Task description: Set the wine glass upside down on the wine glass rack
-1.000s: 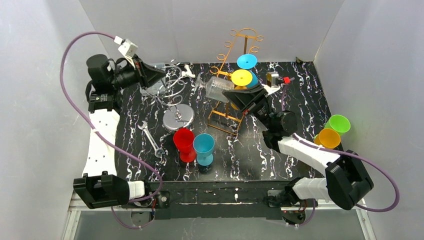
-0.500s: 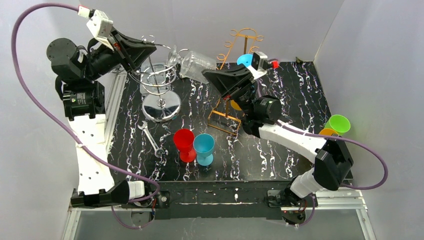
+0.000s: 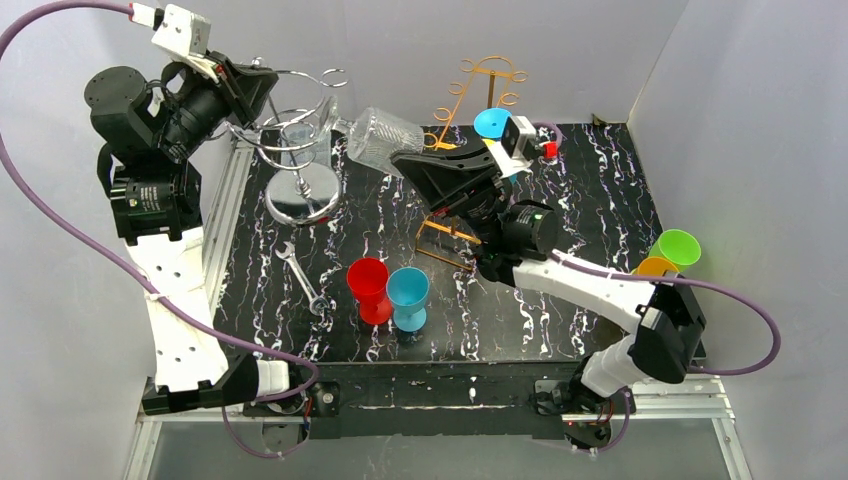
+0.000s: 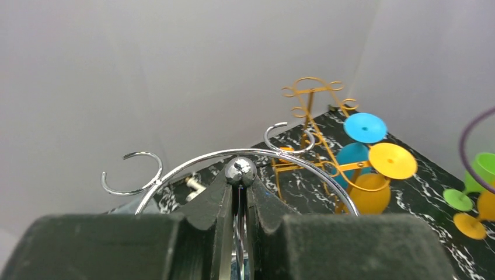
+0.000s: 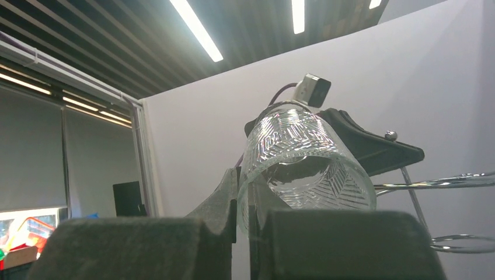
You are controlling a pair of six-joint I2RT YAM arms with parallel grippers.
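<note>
Next, my right gripper backs off, tips the glass more steeply and comes in from the rack's front [image 3: 289, 160], because the wine glass's foot [image 3: 329, 118] meets the rack with its stem almost flat.
A clear cut-glass wine glass [image 3: 385, 140] hangs tilted nearly on its side in the air, stem end toward the rack. My right gripper [image 3: 403, 163] is shut on its rim, one finger inside the bowl and one outside; the right wrist view shows the glass [image 5: 306, 160] and the gripper [image 5: 244, 189]. The chrome wine glass rack [image 3: 300, 190] is lifted and tilted at the back left. My left gripper [image 3: 255, 88] is shut on its centre stem just under the ball knob [image 4: 240, 169], and the left wrist view shows this gripper [image 4: 240, 182]. Whether the glass's foot touches a ring is unclear.
An orange wire rack [image 3: 452, 238] holding blue and yellow plastic glasses [image 4: 379, 160] stands behind my right arm. A red glass [image 3: 368, 287] and a blue glass [image 3: 407, 297] stand mid-table, with a wrench [image 3: 303, 278] to their left. Green and orange cups [image 3: 675, 247] sit at the right edge.
My left gripper has lifted the chrome rack and carried it up and to the left. My right gripper has raised the glass and moved it left toward the rack.
</note>
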